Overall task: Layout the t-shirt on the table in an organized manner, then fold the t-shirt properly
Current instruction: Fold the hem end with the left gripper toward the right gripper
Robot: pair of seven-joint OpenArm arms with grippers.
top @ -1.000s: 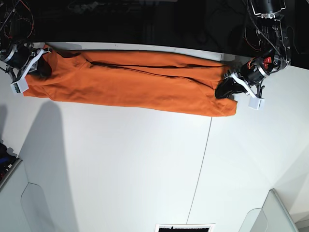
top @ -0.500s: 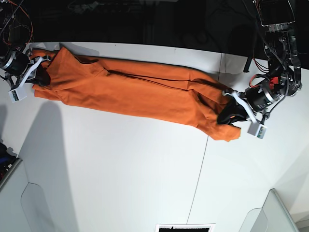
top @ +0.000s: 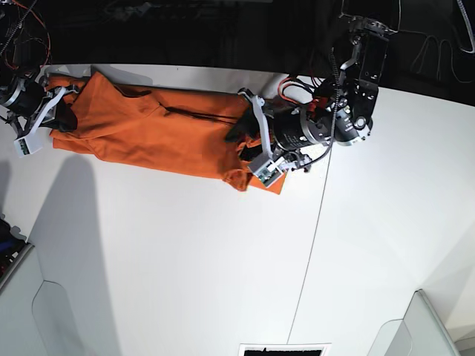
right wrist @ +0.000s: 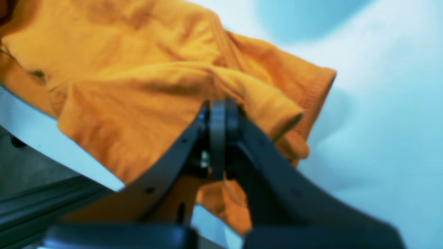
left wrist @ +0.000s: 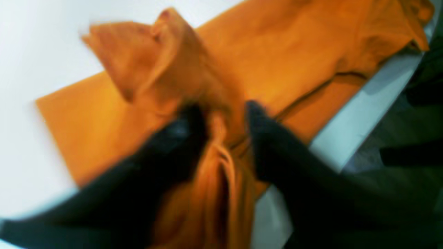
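Note:
The t-shirt's folded-over cloth is pinched in my right gripper, short of the t-shirt's end, so next I open the gripper and take hold of the t-shirt by its stitched edge.
The orange t-shirt lies as a long band along the far edge of the white table, its right end doubled over onto itself. My left gripper hovers over that doubled end. In the left wrist view its black fingers stand apart, left gripper open, with bunched t-shirt cloth loose between them. At the far left, my right gripper is shut on the shirt's other end. The right wrist view shows the right gripper pinching a fold of the t-shirt.
The table's far edge runs just behind the shirt, with dark space beyond. A thin seam crosses the table right of centre. Grey bins stand at the near left and near right corners.
My left arm has swept leftward, carrying the shirt's right end over onto the body, and its jaws have come apart. The right gripper has stayed in place, still gripping.

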